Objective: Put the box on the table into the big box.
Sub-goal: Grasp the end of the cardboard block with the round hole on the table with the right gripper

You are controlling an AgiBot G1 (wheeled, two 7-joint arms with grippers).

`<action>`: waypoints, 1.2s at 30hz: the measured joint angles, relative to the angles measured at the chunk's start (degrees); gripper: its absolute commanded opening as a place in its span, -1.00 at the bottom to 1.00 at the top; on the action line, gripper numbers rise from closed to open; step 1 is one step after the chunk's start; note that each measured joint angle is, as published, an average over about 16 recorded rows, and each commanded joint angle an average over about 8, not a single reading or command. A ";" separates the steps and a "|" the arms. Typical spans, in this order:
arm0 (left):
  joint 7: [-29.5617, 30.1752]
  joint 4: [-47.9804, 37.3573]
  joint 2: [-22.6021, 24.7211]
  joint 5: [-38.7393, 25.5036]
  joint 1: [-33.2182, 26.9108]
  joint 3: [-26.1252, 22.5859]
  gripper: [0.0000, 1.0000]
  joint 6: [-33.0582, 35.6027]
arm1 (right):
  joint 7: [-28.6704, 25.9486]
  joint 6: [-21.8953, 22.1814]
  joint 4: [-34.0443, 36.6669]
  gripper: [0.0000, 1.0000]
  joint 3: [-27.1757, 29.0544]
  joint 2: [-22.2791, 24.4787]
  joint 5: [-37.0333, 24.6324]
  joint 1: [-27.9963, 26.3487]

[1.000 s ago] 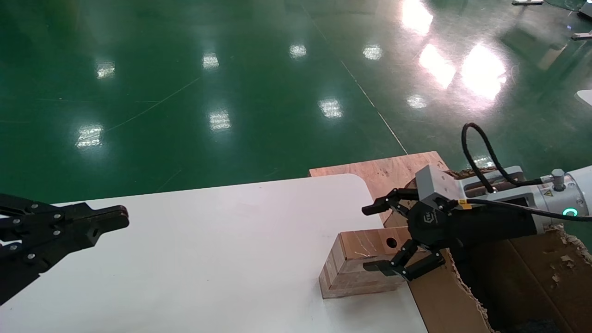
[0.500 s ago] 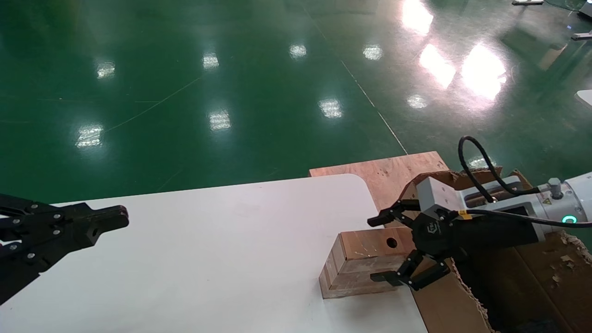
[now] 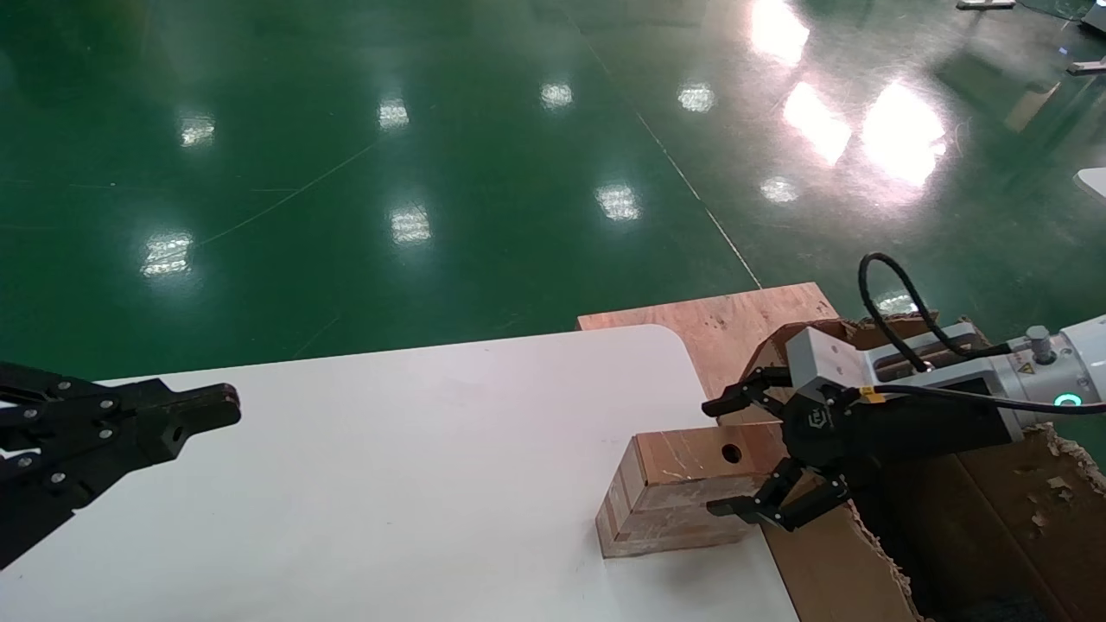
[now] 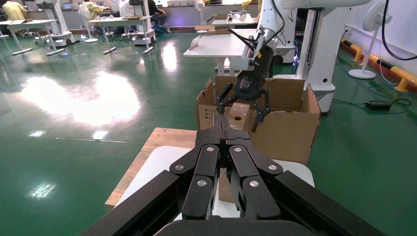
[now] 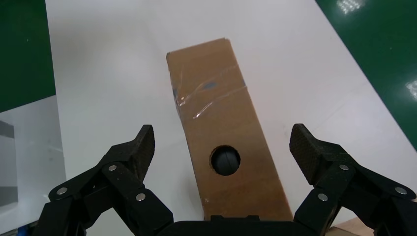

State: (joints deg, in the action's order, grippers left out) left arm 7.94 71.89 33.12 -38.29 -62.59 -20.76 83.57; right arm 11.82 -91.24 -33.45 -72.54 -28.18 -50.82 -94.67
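Observation:
The small box [image 3: 676,456] is next to the big box and far from my left gripper, so my right gripper should grip the small box's long sides [image 3: 695,499] and carry it in.
The small brown box [image 3: 665,497] with a round hole in its top lies on the white table [image 3: 389,484] near its right edge, next to the big box [image 3: 994,510]. My right gripper [image 3: 715,458] is open, with one finger on each long side of the small box's near end, not touching it. In the right wrist view the box [image 5: 221,113] runs between the spread fingers of the gripper [image 5: 222,142]. My left gripper [image 3: 226,408] is shut and empty, hovering over the table's left side; it also shows in the left wrist view [image 4: 221,125].
A bare plywood board [image 3: 734,315] lies beyond the table's rounded corner. The big box's ragged flap edge [image 3: 864,536] stands just right of the small box. Green floor surrounds the table. In the left wrist view the big box [image 4: 287,135] stands behind the table [image 4: 157,164].
My right gripper has drawn back a little to the right, toward the big box, and dropped slightly, still open. The small box and the left arm have not moved.

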 measured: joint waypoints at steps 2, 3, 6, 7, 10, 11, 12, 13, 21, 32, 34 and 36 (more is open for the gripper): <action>0.00 0.00 0.00 0.00 0.00 0.00 -0.40 0.00 | 0.32 0.00 0.52 1.00 -0.79 -0.26 0.19 -0.37; 0.00 0.00 0.00 0.00 0.00 0.00 -0.15 0.00 | 0.46 0.00 0.74 1.00 -1.14 -0.38 0.29 -0.52; 0.00 -0.01 0.00 0.00 0.01 0.00 0.60 -0.01 | 0.77 0.00 1.24 1.00 -1.99 -0.68 0.57 -0.87; 0.00 -0.01 0.00 0.00 0.01 0.00 0.85 -0.01 | 0.84 0.00 1.36 0.98 -2.20 -0.75 0.66 -0.96; 0.00 -0.01 0.00 0.01 0.01 0.00 1.00 -0.01 | 0.97 0.00 1.60 0.53 -2.65 -0.90 0.86 -1.16; 0.00 -0.01 -0.01 0.01 0.01 0.00 1.00 -0.01 | 1.00 0.00 1.65 0.31 -2.73 -0.93 0.91 -1.20; 0.00 -0.01 -0.01 0.01 0.01 0.00 1.00 -0.01 | 1.01 0.00 1.68 0.06 -2.79 -0.95 0.94 -1.23; 0.00 -0.01 -0.01 0.01 0.01 0.00 1.00 -0.01 | 1.01 0.00 1.70 -0.19 -2.82 -0.95 0.96 -1.25; 0.00 -0.02 -0.01 0.01 0.02 0.00 1.00 -0.01 | 0.99 0.00 1.59 -1.00 -2.64 -0.92 0.92 -1.18; 0.00 -0.02 -0.01 0.02 0.02 0.00 1.00 -0.01 | 0.94 0.00 1.42 -1.00 -2.36 -0.84 0.75 -1.00; 0.00 -0.02 -0.01 0.02 0.02 0.00 1.00 -0.01 | 0.93 0.00 1.41 -1.00 -2.33 -0.84 0.73 -0.98; 0.00 -0.02 -0.01 0.02 0.02 0.00 1.00 -0.01 | 0.93 0.00 1.39 -1.00 -2.30 -0.83 0.72 -0.97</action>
State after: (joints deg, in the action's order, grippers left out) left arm 7.94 71.87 33.11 -38.27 -62.57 -20.76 83.56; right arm 12.75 -91.24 -32.05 -74.84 -29.01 -50.11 -95.64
